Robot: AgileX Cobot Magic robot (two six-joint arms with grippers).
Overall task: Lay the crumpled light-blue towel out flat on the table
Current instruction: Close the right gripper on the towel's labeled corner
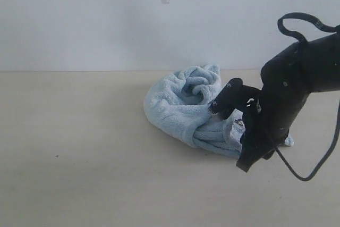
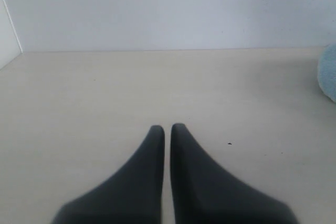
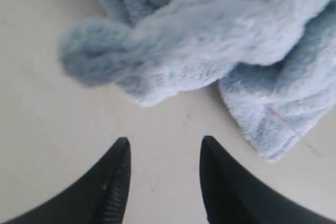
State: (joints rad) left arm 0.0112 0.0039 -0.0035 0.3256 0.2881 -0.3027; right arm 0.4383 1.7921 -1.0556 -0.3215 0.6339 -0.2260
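I should move my open right gripper, which is short of the towel's bunched folds [image 3: 210, 35], to the towel's outer end [image 3: 272, 124]. Then I should grasp that end and pull it from the heap.
The crumpled light-blue towel [image 1: 180, 102] lies in a heap on the beige table [image 1: 79, 147], right of centre. My right gripper [image 1: 222, 109] hangs at the towel's right side, and its arm hides part of the cloth. In the right wrist view the right gripper [image 3: 164, 141] is open over bare table [image 3: 42, 114], with the fluffy towel [image 3: 210, 30] just beyond its tips and nothing between them. My left gripper [image 2: 167, 127] is shut on nothing above bare table [image 2: 105, 87]. Only an edge of the towel [image 2: 329, 77] shows at that view's border. The left gripper is out of the exterior view.
A grey-white wall [image 1: 106, 19] rises behind the table's far edge. A black cable [image 1: 319, 168] loops down from the right arm over the table. A side wall [image 2: 8, 35] meets the table in the left wrist view. Bare tabletop stretches left of the towel.
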